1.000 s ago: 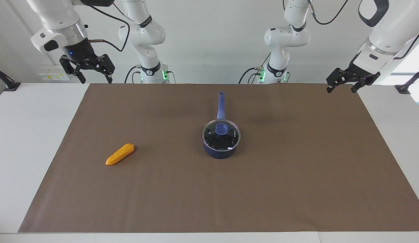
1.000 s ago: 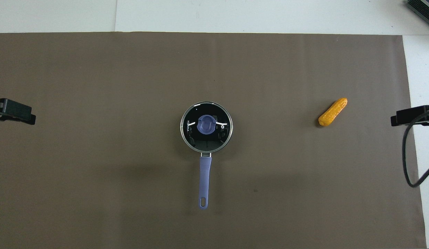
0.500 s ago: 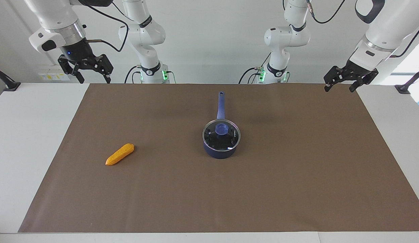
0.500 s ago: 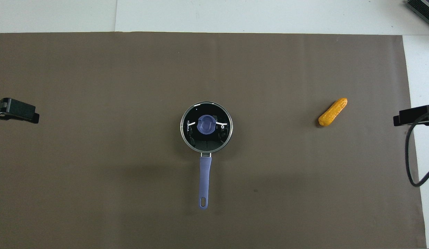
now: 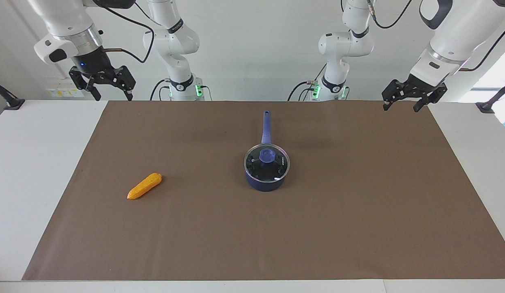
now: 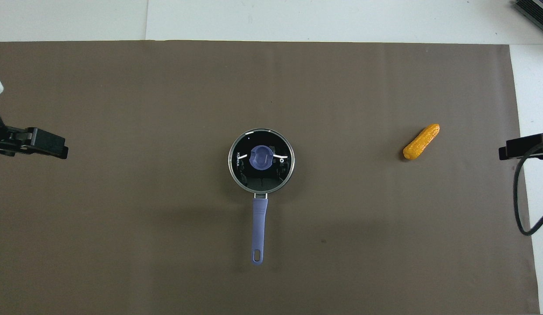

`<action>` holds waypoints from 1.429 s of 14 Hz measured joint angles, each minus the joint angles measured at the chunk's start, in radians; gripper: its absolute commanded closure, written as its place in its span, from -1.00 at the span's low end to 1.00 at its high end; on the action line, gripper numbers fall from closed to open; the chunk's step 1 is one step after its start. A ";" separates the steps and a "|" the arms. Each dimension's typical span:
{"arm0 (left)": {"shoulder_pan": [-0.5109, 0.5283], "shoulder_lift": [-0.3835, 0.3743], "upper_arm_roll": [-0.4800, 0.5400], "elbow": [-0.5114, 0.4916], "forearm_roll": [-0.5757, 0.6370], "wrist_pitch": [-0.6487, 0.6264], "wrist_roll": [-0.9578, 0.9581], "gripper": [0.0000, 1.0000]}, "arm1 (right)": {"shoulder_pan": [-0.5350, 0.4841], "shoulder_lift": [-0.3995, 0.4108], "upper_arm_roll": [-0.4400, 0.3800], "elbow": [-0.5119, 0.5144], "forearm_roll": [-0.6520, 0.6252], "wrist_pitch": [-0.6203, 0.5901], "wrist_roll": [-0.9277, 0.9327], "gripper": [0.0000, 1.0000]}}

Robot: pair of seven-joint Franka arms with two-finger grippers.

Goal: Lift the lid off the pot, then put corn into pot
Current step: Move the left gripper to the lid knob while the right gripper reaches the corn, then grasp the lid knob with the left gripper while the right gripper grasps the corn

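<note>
The glass lid (image 6: pixel 260 181) shows plain black through it, so I should expect an empty pot (image 6: pixel 261 161) with space for the corn when I raise the lid.
The dark blue pot (image 5: pixel 264 184) stands in the middle of the brown mat, its long handle (image 6: pixel 259 223) pointing toward the robots. The glass lid (image 5: pixel 277 167) with its blue knob (image 6: pixel 262 158) rests on the pot. The orange-yellow corn (image 5: pixel 144 186) lies flat on the mat toward the right arm's end (image 6: pixel 421 141). My left gripper (image 5: pixel 400 107) hangs open and empty over the mat's edge at the left arm's end. My right gripper (image 5: pixel 113 96) is raised over the middle of the mat's side edge at its own end, open and empty.
The brown mat (image 5: pixel 358 211) covers most of the white table (image 5: pixel 36 171). A black cable (image 6: pixel 516 197) hangs from the right arm over the mat's edge. Both arm bases (image 5: pixel 181 87) stand at the robots' end.
The left gripper has moved in over the mat toward the pot's side. The right gripper has barely shifted. Pot, lid and corn have stayed put.
</note>
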 measured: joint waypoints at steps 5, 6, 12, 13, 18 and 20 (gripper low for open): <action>-0.128 0.002 -0.006 -0.065 -0.001 0.067 -0.088 -1.00 | -0.012 0.019 -0.002 -0.070 0.000 0.155 0.041 -1.00; -0.158 0.003 -0.007 -0.082 -0.001 0.085 -0.120 -1.00 | -0.011 0.034 -0.001 -0.080 0.000 0.176 0.046 -1.00; -0.291 0.016 -0.010 -0.144 -0.001 0.211 -0.227 -1.00 | -0.009 0.239 0.001 -0.156 0.000 0.429 0.112 -1.00; -0.303 0.028 -0.009 -0.144 -0.001 0.227 -0.241 -1.00 | -0.007 0.287 0.002 -0.161 0.000 0.477 0.122 -1.00; -0.359 0.105 -0.009 -0.139 -0.014 0.320 -0.353 -1.00 | 0.028 0.406 0.004 -0.164 0.000 0.621 0.193 -1.00; -0.397 0.135 -0.009 -0.139 -0.014 0.345 -0.408 -1.00 | 0.035 0.442 0.004 -0.175 0.000 0.637 0.202 -1.00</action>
